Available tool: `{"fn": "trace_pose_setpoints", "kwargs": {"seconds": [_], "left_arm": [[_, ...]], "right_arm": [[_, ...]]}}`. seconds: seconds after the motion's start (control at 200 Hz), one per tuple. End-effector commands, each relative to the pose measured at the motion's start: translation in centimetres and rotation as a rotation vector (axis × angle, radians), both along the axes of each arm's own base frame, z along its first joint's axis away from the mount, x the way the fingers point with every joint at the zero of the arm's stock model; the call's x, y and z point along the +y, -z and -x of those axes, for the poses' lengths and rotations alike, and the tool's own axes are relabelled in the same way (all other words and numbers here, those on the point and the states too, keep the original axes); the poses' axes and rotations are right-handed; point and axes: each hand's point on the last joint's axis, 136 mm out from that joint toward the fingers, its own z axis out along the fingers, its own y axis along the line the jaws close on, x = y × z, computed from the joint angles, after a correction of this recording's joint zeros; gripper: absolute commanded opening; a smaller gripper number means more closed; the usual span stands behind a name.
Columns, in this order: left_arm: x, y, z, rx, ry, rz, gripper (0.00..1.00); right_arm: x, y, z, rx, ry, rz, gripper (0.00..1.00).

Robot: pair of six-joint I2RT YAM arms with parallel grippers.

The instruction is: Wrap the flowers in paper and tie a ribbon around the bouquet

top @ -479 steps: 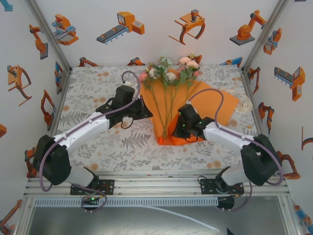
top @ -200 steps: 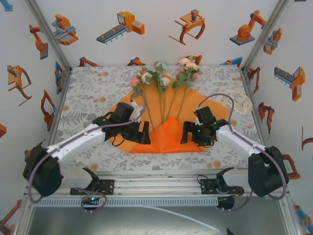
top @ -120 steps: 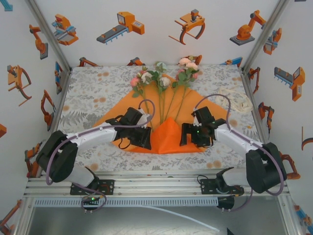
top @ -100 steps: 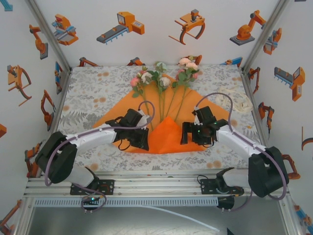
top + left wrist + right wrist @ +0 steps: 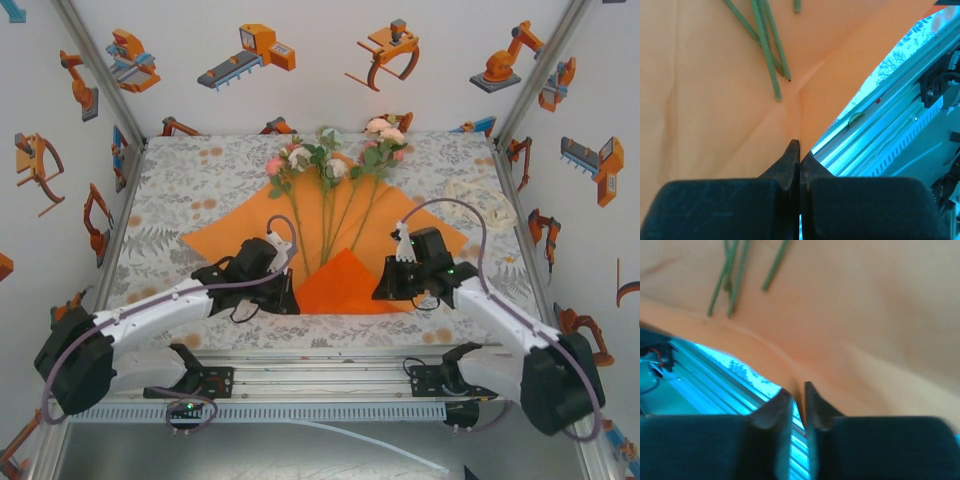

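Observation:
The paper flap's ends (image 5: 306,302) are held by both my grippers, so my right gripper should press down the flap's middle while my left gripper folds the paper's open side (image 5: 212,242) over the stems.
The orange paper (image 5: 235,228) lies spread on the tablecloth, its near corner folded up into a flap (image 5: 345,282) over the stem ends. On it lie the flowers (image 5: 330,158), blooms toward the back wall, stems (image 5: 338,215) running to the flap. At the flap's left end my left gripper (image 5: 292,297) is shut on the paper's edge; in the left wrist view the jaws (image 5: 799,145) meet on the paper (image 5: 715,100), below the stem ends (image 5: 767,55). My right gripper (image 5: 381,290) is at the flap's right end, and its jaws (image 5: 798,391) pinch the paper (image 5: 865,315) edge.
The cream ribbon (image 5: 490,210) lies in a loose heap at the back right of the table. The aluminium rail (image 5: 320,370) runs along the near edge just in front of both grippers. Patterned cloth lies bare left of the paper.
Both grippers went from open to shut on the paper's near fold. They drew back toward the near edge, and the raised flap now lies lower and flatter.

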Motion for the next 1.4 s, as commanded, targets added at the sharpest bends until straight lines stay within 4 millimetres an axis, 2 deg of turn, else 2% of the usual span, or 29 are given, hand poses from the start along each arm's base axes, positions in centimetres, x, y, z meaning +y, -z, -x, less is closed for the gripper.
{"fn": "trace_pose_setpoints", "kwargs": {"seconds": [0.0,0.06,0.135,0.3,0.446,0.576,0.711,0.821,0.916,1.051,1.121,1.212,1.322,1.392], "left_arm": [[-0.3,-1.4,1.2,-0.037,-0.027,0.024,0.0],[-0.4,-2.0,1.1,-0.064,-0.03,0.033,0.0],[-0.3,-2.7,0.3,-0.118,-0.048,0.025,0.0],[1.6,-3.1,-5.0,-0.229,-0.259,-0.094,0.0],[2.1,-1.9,-8.4,-0.221,-0.37,-0.089,0.0],[1.3,-0.7,-8.8,-0.184,-0.335,-0.109,0.05],[1.7,1.8,-8.3,-0.116,-0.336,-0.172,0.35],[2.5,2.9,-8.3,-0.108,-0.35,-0.223,0.46],[3.2,2.6,-8.3,-0.129,-0.356,-0.25,0.51],[4.5,2.1,-8.1,-0.152,-0.371,-0.296,0.56],[4.8,2.2,-7.9,-0.15,-0.366,-0.31,0.59],[5.1,3.1,-7.6,-0.134,-0.365,-0.327,0.61],[6.7,5.1,-7.8,-0.119,-0.424,-0.421,0.61],[7.2,5.6,-8.0,-0.125,-0.448,-0.448,0.61]], "right_arm": [[-0.2,-1.1,1.9,0.017,0.035,-0.072,0.05],[-0.4,-2.1,2.1,-0.022,0.051,-0.095,0.0],[-0.6,-3.7,1.7,-0.092,0.07,-0.116,0.0],[-2.1,-5.2,-1.8,-0.246,0.168,-0.029,0.0],[-3.6,-3.9,-5.5,-0.315,0.23,0.134,0.0],[-2.5,-2.0,-6.8,-0.255,0.173,0.179,0.0],[-2.3,0.7,-7.3,-0.165,0.153,0.211,0.33],[-3.5,1.9,-7.5,-0.093,0.207,0.281,0.53],[-3.8,1.0,-7.3,-0.071,0.214,0.305,0.63],[-5.0,-2.1,-6.6,-0.097,0.279,0.303,0.71],[-4.3,-3.6,-5.7,-0.097,0.297,0.224,0.7],[-2.2,-4.9,-4.5,-0.09,0.301,0.105,0.66],[1.6,-5.3,-3.1,-0.075,0.251,0.003,0.59],[4.5,-5.6,-3.1,-0.092,0.201,-0.06,0.57]]}}
